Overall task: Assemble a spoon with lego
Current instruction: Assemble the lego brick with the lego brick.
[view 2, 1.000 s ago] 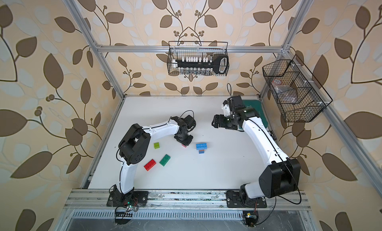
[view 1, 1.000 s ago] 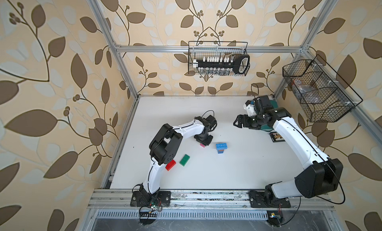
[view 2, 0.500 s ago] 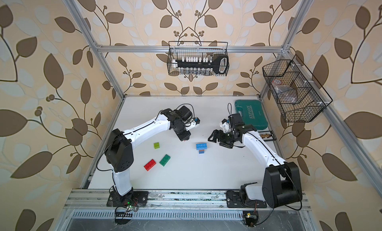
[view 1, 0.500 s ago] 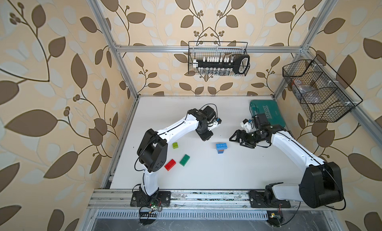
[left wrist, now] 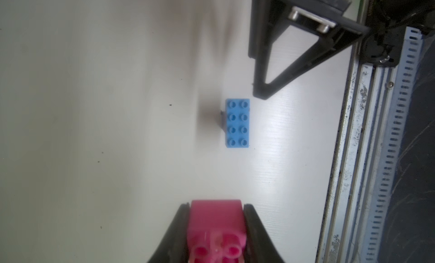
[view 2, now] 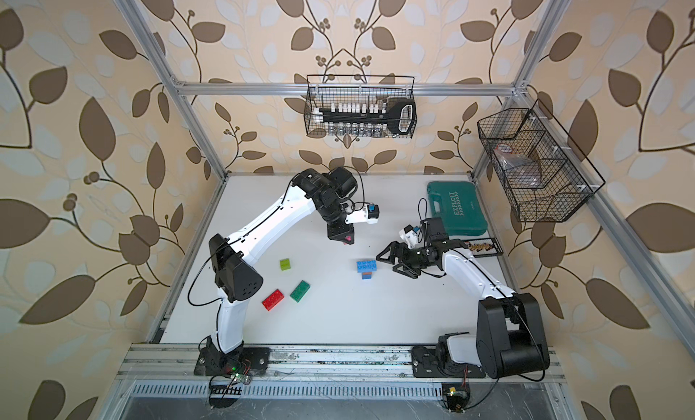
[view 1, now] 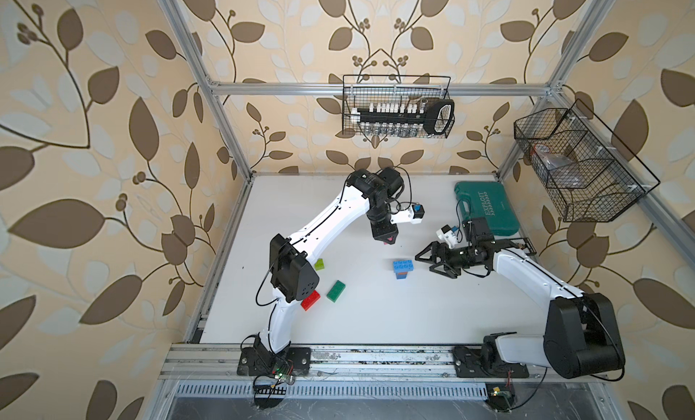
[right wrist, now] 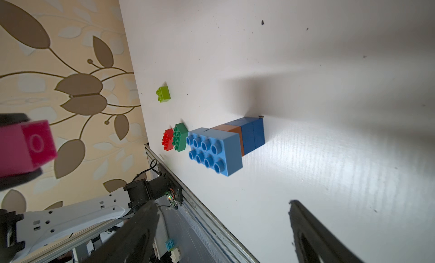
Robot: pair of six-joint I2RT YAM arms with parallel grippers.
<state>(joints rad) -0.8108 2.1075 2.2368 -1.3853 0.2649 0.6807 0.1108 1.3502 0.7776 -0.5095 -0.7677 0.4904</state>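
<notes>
The light-blue brick sticks out over the orange brick [view 1: 401, 274] and stands there unheld. Next, my right gripper steadies its overhanging end [view 1: 410, 266] before my left gripper pushes the pink brick down.
My left gripper [left wrist: 216, 217] is shut on a pink brick [left wrist: 216, 223], held in the air behind the stack; in both top views it [view 1: 387, 240] [view 2: 347, 239] points down. The partial stack [view 1: 402, 268] [view 2: 366, 268] stands on the table: a light-blue brick [right wrist: 215, 151] on orange and blue ones. My right gripper [view 1: 424, 262] [view 2: 385, 263] is open just right of the stack, nothing between its fingers [left wrist: 261, 68]. Loose lego lies at the left: lime [view 1: 320, 264], green [view 1: 336, 290] and red [view 1: 310, 300].
A teal tool case [view 1: 485, 207] lies at the back right, with a small black tray [view 2: 483, 246] beside it. Wire baskets [view 1: 396, 111] [view 1: 575, 166] hang on the back and right walls. The metal rail [view 1: 376, 358] runs along the front edge.
The left gripper has lifted the pink brick off the table and drawn back and up. The right arm has swung from beside the tool case down toward the stack, jaws open.
</notes>
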